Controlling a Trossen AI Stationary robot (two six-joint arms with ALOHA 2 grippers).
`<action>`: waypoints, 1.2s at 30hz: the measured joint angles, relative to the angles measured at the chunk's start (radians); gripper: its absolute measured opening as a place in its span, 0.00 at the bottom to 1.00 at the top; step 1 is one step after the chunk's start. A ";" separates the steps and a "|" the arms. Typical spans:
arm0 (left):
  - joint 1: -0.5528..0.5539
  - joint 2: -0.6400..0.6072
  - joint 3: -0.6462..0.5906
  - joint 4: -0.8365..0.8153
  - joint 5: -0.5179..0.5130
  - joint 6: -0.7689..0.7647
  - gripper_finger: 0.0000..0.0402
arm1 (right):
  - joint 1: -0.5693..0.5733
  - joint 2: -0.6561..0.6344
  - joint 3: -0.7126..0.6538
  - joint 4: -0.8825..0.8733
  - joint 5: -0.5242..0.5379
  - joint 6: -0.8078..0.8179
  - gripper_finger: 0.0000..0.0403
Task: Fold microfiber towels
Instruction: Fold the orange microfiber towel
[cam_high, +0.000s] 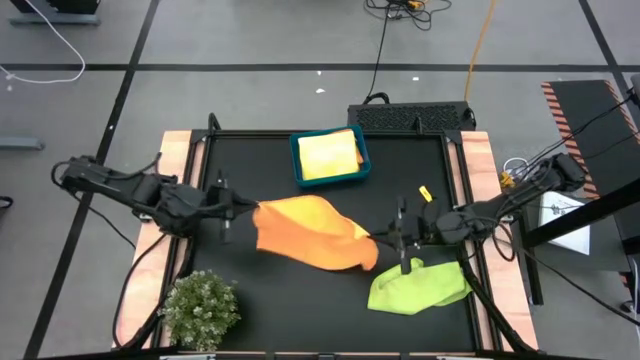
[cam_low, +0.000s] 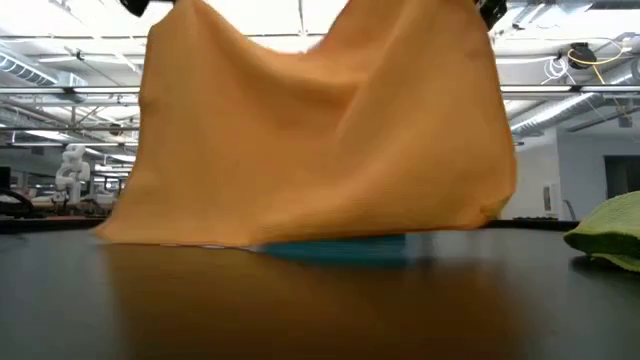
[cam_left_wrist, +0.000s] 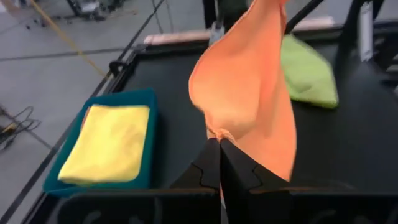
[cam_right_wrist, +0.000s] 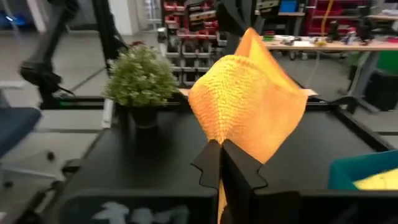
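Loose cloth (cam_right_wrist: 221, 203) passes my right gripper's fingers, so I should lower the orange towel and pinch nearer its corner's tip before folding.
An orange towel (cam_high: 305, 230) hangs spread between my two grippers over the middle of the table; its lower edge (cam_low: 250, 240) hangs just above the table. My left gripper (cam_high: 250, 208) is shut on its left corner, my right gripper (cam_high: 385, 240) on its right corner. A lime green towel (cam_high: 418, 287) lies crumpled at the front right. A folded yellow towel (cam_high: 328, 155) lies in the blue bin (cam_high: 296, 160) at the back. My left gripper pinches the orange towel's corner (cam_left_wrist: 217, 132) between its two shut fingers, level, from the table's left. The towel hangs away from it, slack. My right gripper pinches the towel's opposite corner (cam_right_wrist: 219, 138) between its two shut fingers, level, from the table's right. The cloth sags between the two holds.
A small bushy plant (cam_high: 201, 308) stands at the front left corner. A small yellow piece (cam_high: 424, 193) is part of my right arm. The table has raised wooden side rails (cam_high: 176, 150).
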 joint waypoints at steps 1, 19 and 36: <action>-0.007 -0.012 0.000 0.005 0.000 -0.001 0.00 | 0.010 -0.002 0.000 0.002 0.000 0.010 0.00; 0.148 0.188 0.000 -0.238 0.032 -0.120 0.00 | -0.150 0.006 0.000 -0.374 0.003 0.324 0.00; 0.291 0.529 -0.001 -0.096 0.122 0.011 0.00 | -0.314 0.204 -0.127 -0.445 0.000 0.464 0.00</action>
